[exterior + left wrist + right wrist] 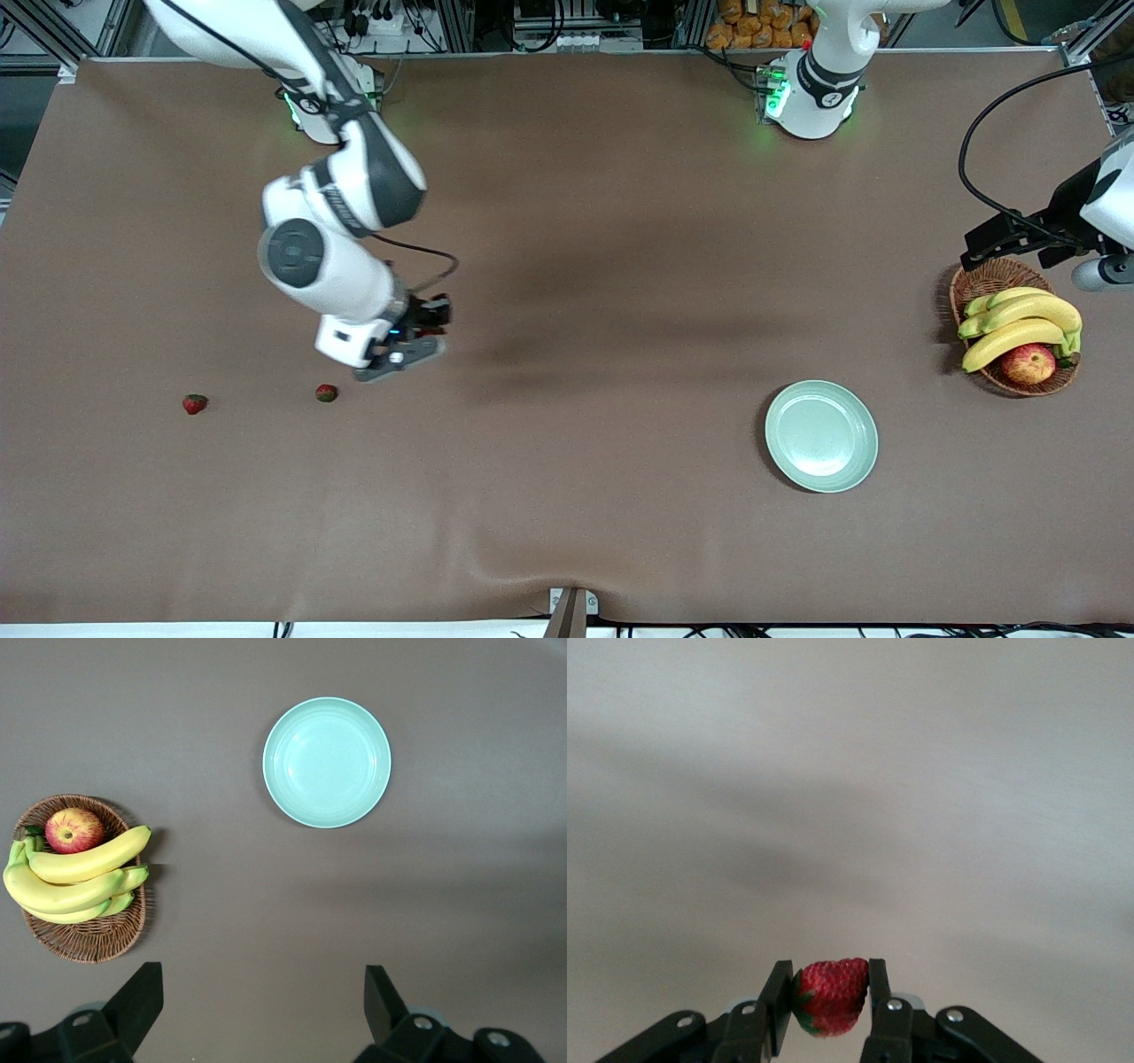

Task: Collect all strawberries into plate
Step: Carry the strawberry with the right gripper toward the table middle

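Note:
My right gripper should now carry the strawberry (833, 996) it holds firmly toward the table's middle (644, 331), which is clear, and let go there for my empty left gripper.
A red strawberry (831, 994) with a green cap is pinched between the fingers of my right gripper (829, 971), which is shut on it. That gripper (416, 338) hangs above the brown table at the right arm's end, and the front view hides the held berry. Two more strawberries (195, 404) (326, 392) lie on the table close by, nearer the front camera. The pale mint plate (821, 436) (327, 762) sits bare toward the left arm's end. My left gripper (264, 981) (1010, 237) waits open and holds nothing, high up beside the basket.
A wicker basket (974, 283) (89, 943) holds bananas (1019, 323) and an apple (1028, 363) at the left arm's end, farther from the front camera than the plate. A cable loops above it by the left arm.

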You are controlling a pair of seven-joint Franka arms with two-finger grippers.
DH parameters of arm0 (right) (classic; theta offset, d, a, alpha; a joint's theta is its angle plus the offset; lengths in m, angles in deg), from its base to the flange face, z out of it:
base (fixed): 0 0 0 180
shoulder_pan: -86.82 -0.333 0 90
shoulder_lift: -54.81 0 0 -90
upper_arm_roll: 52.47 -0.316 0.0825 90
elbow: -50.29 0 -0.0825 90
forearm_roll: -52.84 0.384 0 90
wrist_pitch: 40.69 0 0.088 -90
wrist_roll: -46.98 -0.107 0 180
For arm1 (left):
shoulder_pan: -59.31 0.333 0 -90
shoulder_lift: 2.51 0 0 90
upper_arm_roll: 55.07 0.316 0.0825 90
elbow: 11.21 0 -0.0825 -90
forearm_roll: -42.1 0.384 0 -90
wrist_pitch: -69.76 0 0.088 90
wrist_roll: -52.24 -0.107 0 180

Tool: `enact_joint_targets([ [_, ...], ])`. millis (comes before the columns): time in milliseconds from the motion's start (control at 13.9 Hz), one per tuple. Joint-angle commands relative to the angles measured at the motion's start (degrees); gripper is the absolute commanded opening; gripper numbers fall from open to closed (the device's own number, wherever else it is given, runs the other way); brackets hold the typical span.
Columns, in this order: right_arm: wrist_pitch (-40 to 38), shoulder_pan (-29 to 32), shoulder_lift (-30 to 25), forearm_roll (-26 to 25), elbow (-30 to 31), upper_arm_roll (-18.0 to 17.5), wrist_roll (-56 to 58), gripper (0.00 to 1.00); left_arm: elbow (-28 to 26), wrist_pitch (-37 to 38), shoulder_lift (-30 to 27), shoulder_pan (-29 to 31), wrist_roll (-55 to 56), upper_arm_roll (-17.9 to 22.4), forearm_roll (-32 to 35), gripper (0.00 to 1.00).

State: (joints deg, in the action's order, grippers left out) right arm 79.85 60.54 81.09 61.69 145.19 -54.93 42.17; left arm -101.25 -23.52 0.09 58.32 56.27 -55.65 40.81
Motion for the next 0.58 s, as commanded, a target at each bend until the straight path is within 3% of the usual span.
enact_joint_targets([
  [0,-0.8,-4.8,10.4,0.5,-12.3,0.7,-7.7,0.01,0.6,-0.2,0.3,-0.1,0.1,0.0,0.8,1.0],
  [360,17.7,-14.9,19.9,0.4,-16.8,0.7,-17.5,0.01,0.6,-0.2,1.7,-0.5,0.1,-0.1,0.4,1.0],
  [503,20.4,-18.9,25.6,0.2,-22.4,1.0,-22.0,0.01,0.6,-0.3,3.4,-1.3,0.1,-0.1,-1.3,1.0],
])
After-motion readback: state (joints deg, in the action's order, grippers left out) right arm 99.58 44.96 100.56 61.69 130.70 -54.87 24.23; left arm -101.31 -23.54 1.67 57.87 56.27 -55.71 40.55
